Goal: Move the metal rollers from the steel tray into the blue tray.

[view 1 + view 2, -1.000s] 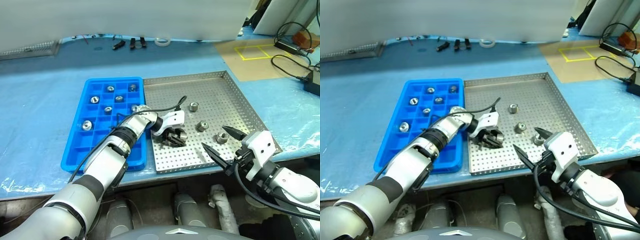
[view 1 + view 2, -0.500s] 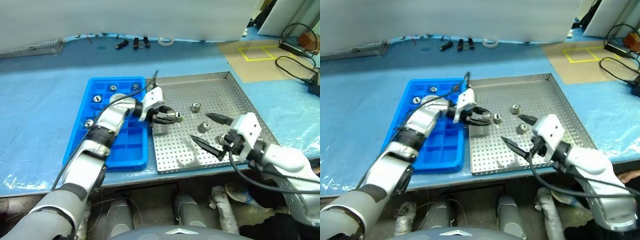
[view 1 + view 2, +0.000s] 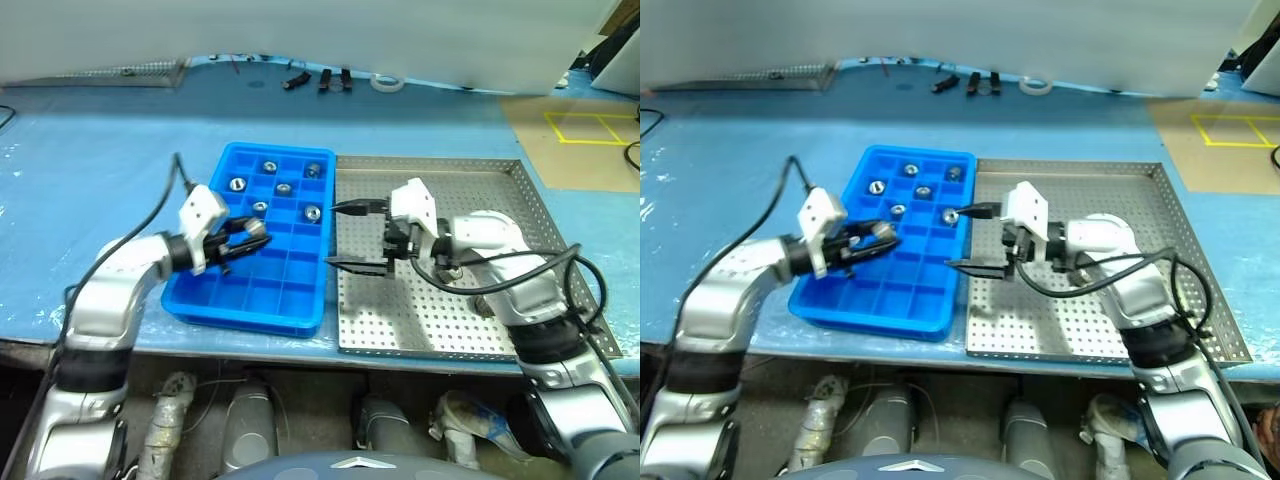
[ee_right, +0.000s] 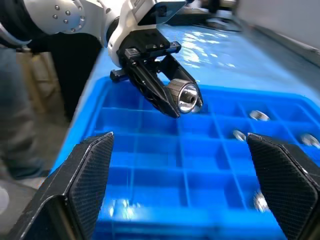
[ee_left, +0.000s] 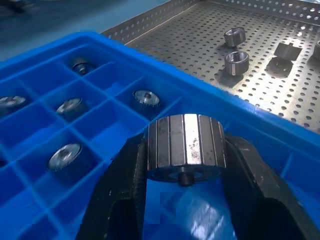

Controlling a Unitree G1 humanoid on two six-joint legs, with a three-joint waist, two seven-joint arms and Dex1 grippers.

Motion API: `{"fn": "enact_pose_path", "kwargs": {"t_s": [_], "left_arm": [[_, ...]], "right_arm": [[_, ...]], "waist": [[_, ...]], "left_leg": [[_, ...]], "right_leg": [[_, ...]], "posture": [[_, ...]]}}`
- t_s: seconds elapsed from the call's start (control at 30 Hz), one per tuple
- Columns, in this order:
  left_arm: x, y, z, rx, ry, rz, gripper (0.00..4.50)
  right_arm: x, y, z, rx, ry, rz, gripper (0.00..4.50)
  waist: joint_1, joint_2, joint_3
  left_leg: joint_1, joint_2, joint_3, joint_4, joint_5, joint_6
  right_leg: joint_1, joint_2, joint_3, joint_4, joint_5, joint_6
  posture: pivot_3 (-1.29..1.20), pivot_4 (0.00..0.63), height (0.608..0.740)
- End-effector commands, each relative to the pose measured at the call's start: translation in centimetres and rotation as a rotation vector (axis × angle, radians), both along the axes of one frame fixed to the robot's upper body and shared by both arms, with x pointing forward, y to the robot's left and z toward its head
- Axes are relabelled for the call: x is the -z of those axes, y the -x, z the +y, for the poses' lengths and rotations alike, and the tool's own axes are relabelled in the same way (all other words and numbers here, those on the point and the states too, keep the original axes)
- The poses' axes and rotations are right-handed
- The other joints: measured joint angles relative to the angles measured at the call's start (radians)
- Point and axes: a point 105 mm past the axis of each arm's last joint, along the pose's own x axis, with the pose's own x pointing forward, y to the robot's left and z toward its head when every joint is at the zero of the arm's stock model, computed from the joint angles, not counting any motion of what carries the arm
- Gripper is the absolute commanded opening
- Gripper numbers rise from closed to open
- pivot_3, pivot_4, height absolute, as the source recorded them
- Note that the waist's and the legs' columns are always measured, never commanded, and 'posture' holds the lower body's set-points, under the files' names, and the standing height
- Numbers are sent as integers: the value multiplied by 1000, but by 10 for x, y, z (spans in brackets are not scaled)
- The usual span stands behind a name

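The roller [image 3: 256, 228] hangs clear of the blue tray, and that tray's near corner compartment [image 3: 193, 288] farthest from the steel tray is empty, so I should keep moving my left gripper there and let go.
My left gripper [image 3: 245, 238] is shut on a metal roller [image 5: 185, 145], a ribbed silver cylinder clamped between the two black fingers [image 5: 125, 185]. It hangs over the left middle of the blue tray [image 3: 250, 300], above the compartments. Several rollers [image 3: 283, 188] lie in the blue tray's far cells. The steel tray [image 3: 520, 200] sits against the blue tray's right side, with three rollers [image 5: 236, 62] lying on its perforated floor. My right gripper [image 3: 332, 235] is open and empty over the steel tray's left edge, pointing at the blue tray. The right wrist view faces the held roller [image 4: 182, 96].
The table is covered in a blue sheet [image 3: 90, 150]. At its back lie a white tape ring [image 3: 387, 81] and small black tools [image 3: 320, 80]. A brown board with a yellow taped square [image 3: 585, 125] is at the far right.
My left gripper carried the roller from the steel tray leftward to above the blue tray. My right gripper swung left across the steel tray and turned toward the blue tray, still open. The camera also shifted.
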Motion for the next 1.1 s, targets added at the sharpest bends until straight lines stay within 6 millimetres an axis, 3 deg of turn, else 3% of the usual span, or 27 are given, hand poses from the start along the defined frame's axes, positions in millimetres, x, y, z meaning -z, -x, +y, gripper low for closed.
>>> {"fn": "enact_pose_path", "kwargs": {"t_s": [0.03,0.17,0.33,0.77,0.97,1.1], "left_arm": [[-15,17,12,-56,-8,-59,1698],[-5,29,27,-158,-11,-26,1698],[13,28,39,-277,-11,53,1698],[31,29,36,-277,-66,120,1698],[24,21,37,-271,-62,94,3598],[9,12,33,-245,-30,55,3598]], "right_arm": [[-9,-1,10,-85,0,-44,4500],[-8,0,20,-147,3,-38,4500],[-6,3,25,-185,3,-24,4500],[-1,2,19,-152,6,-17,4500],[-2,2,16,-130,2,-21,4500],[-3,2,14,-113,-3,-24,4500]], "waist": [[19,0,0],[57,0,0],[93,0,0],[109,0,0],[106,0,0],[103,0,0]], "left_leg": [[-2,0,0,0,0,-1],[-4,2,-1,1,1,-1],[-5,3,-1,1,1,0],[-4,3,-1,2,5,-3],[-4,3,-1,2,6,-3],[-4,3,-1,3,8,-4]], "right_leg": [[-2,0,-1,1,0,0],[-3,-1,-4,2,0,0],[-3,-1,-6,4,0,0],[-6,-1,-4,11,-1,0],[-7,-1,-4,14,-1,0],[-8,0,-4,15,-1,-1]], "posture": [[386,150,740],[443,150,740],[467,150,740],[424,150,740],[399,150,740],[372,150,740]]}}
